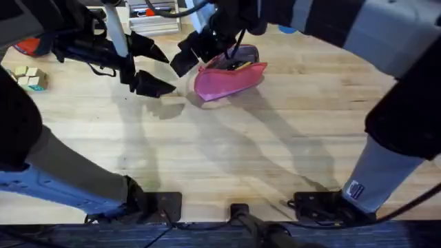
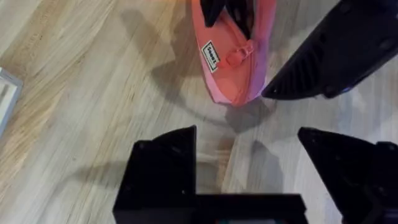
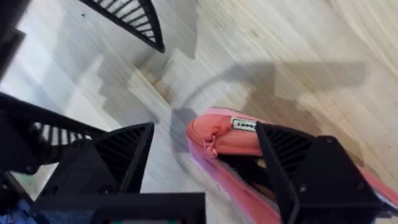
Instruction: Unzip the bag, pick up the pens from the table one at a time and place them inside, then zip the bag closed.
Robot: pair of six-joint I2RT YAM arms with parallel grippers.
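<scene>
The bag's opening [image 1: 238, 65] is wide open ahead. The orange zipper pull [image 3: 210, 145] should slide to the far end of the bag and bring the bag's edges together when I pull it.
The pink bag [image 1: 231, 79] lies on the table [image 1: 275, 151] at the back middle, its top gaping. A thin yellowish bit of the pens [image 1: 239, 65] shows in the dark mouth; the rest is hidden. My right gripper [image 1: 195, 60] is open at the bag's left end. In the right wrist view, the right gripper [image 3: 205, 130] straddles the bag [image 3: 224, 140] beside the zipper pull [image 3: 208, 146]. My left gripper [image 1: 165, 72] hangs open just left of the bag, holding nothing. From the left wrist, the left gripper [image 2: 245, 140] faces the bag [image 2: 233, 68].
Small wooden blocks [image 1: 29, 77] and an orange-red object [image 1: 27, 47] sit at the far left. A grey-white box [image 1: 155, 17] stands at the back. Bare wood stretches across the middle and front of the table.
</scene>
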